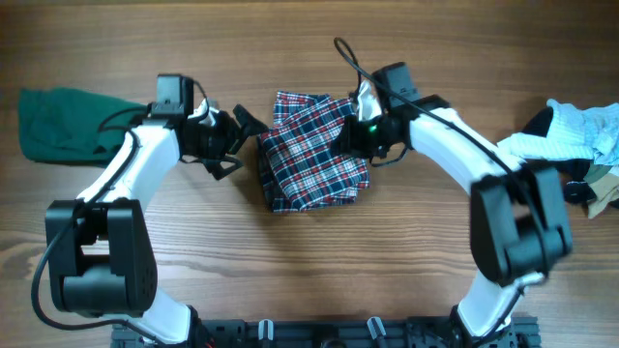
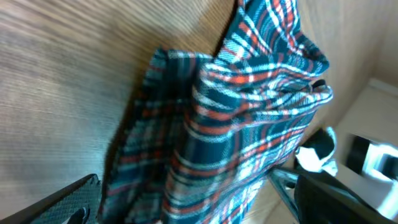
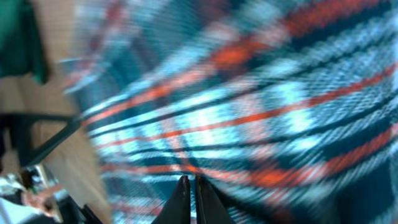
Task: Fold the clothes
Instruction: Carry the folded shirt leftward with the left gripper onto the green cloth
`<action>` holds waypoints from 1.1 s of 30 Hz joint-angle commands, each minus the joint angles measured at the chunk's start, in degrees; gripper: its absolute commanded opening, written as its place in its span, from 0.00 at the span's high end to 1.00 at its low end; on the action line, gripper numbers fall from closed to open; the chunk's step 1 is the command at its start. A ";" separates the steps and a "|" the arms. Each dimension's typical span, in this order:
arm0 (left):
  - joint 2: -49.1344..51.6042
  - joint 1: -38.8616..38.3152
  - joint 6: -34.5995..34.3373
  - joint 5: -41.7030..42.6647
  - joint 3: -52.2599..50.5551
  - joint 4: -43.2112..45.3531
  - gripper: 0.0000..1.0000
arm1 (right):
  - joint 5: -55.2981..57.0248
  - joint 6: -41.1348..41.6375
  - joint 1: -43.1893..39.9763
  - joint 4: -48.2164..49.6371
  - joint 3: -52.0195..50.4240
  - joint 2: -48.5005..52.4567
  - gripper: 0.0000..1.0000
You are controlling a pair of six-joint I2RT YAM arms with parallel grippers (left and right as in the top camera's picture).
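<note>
The dark green garment [image 1: 70, 126] is far from my right gripper, so next I grip the plaid garment's edge [image 1: 268, 151] with my left gripper and place the plaid garment on top.
The plaid garment [image 1: 311, 150], red, navy and white, lies partly folded and bunched on the wooden table between both arms. My left gripper [image 1: 235, 143] is open at the garment's left edge. In the left wrist view its two fingers [image 2: 196, 186] are spread wide, with the plaid cloth [image 2: 249, 112] rising just ahead of and between them. My right gripper [image 1: 354, 135] is on the garment's upper right part. In the right wrist view its fingers [image 3: 190, 183] are closed together, pinching the plaid fabric [image 3: 261, 106], which fills the view.
A dark green garment [image 1: 63, 121] lies at the far left of the table and also shows in the right wrist view [image 3: 18, 37]. A pile of white, light blue and dark clothes [image 1: 571, 145] sits at the far right edge.
</note>
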 commanded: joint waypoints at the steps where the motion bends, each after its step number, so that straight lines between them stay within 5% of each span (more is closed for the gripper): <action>1: 0.26 1.05 7.34 3.43 -5.18 2.38 0.00 | -0.72 5.29 0.31 0.44 0.46 4.31 0.96; 9: 7.74 0.46 12.79 3.58 -7.72 5.92 0.00 | -0.70 4.83 0.31 0.33 0.46 4.59 0.96; 14: 16.87 -4.59 13.00 13.20 -7.72 15.72 0.00 | -0.72 3.61 0.31 0.00 0.46 4.59 0.96; 20: 16.87 -4.94 15.08 17.40 -7.69 16.96 0.05 | -0.72 3.41 0.31 0.00 0.46 4.59 0.96; 30: 16.85 -8.11 14.86 24.61 -7.69 25.46 0.45 | -0.70 3.21 0.33 -0.42 0.46 4.59 0.96; 33: 16.85 -8.31 13.79 24.92 -7.69 26.77 0.96 | -0.72 2.67 0.31 -0.72 0.46 4.57 0.96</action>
